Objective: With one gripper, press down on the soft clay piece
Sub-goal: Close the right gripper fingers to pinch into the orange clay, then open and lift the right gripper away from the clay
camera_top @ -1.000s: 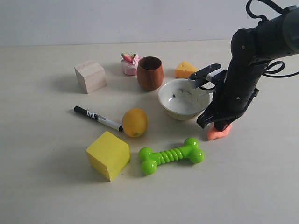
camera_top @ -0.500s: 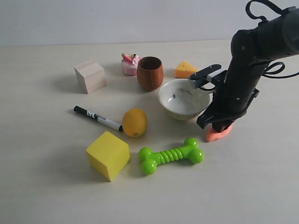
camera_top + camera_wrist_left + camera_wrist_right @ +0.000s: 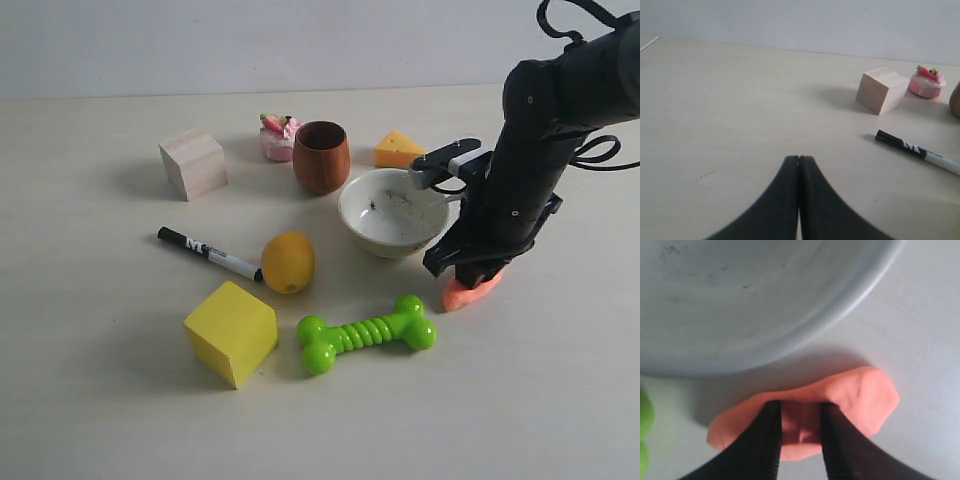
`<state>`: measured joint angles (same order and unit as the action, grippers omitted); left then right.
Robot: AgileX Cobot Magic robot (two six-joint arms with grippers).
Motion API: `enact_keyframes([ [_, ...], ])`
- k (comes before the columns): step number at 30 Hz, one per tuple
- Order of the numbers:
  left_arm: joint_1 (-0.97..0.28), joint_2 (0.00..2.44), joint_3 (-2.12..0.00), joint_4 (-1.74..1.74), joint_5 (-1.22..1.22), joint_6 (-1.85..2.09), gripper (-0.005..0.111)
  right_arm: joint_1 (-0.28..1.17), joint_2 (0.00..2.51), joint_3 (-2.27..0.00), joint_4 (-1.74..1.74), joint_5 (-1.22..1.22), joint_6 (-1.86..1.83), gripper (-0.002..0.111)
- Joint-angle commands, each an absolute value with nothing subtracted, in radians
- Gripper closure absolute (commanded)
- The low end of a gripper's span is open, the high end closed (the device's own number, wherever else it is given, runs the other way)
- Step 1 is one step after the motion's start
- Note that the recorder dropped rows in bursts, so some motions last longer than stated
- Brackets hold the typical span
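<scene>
A sunken hollow (image 3: 800,421) is showing between the fingers, so I expect the soft clay piece (image 3: 463,293) to hold the dent and stay behind as I raise my right gripper.
The soft clay piece (image 3: 470,292) is a salmon-orange lump right of the white bowl, with one end tilted up off the table. My right gripper (image 3: 468,274) comes down on it from above. In the right wrist view its two dark fingers (image 3: 767,435) are sunk into the clay (image 3: 860,395), which fills the narrow gap between them at the right gripper (image 3: 800,412). My left gripper (image 3: 799,159) is shut with nothing in it, well above bare table; the exterior view does not show it.
The white bowl (image 3: 350,215) stands right beside the clay, a green bone toy (image 3: 366,333) in front. Further left lie a lemon (image 3: 288,262), marker (image 3: 208,253), yellow cube (image 3: 231,332) and wooden block (image 3: 192,163). Behind stand a brown cup (image 3: 321,157), cheese wedge (image 3: 397,149) and pink cake toy (image 3: 279,137).
The right arm has shifted slightly right and up. The clay, flat on the table before, now tilts with its right end raised, moving with the fingers.
</scene>
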<state>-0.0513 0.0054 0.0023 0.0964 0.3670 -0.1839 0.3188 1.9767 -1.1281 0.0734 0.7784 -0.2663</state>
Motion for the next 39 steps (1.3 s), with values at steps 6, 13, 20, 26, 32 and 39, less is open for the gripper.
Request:
enact_keyframes([
  [6,-0.048,0.000,0.000,0.097,0.360,-0.185,0.107,0.315,1.949,-1.124,0.092,0.785,-0.269,0.081],
  [13,-0.048,0.000,0.000,0.097,0.360,-0.185,0.107,0.315,1.949,-1.124,0.068,0.783,-0.269,0.108],
  [20,-0.048,0.000,0.000,0.097,0.360,-0.185,0.107,0.315,1.949,-1.124,0.068,0.785,-0.269,0.108],
  [26,-0.048,0.000,0.000,0.097,0.360,-0.185,0.107,0.315,1.895,-1.106,0.080,0.748,-0.233,0.108],
  [32,-0.048,0.000,0.000,0.097,0.360,-0.185,0.107,0.315,1.651,-0.860,0.237,0.416,-0.246,0.108],
  [39,-0.048,0.000,0.000,0.097,0.360,-0.185,0.107,0.315,1.217,-0.617,0.402,0.267,-0.263,0.108],
])
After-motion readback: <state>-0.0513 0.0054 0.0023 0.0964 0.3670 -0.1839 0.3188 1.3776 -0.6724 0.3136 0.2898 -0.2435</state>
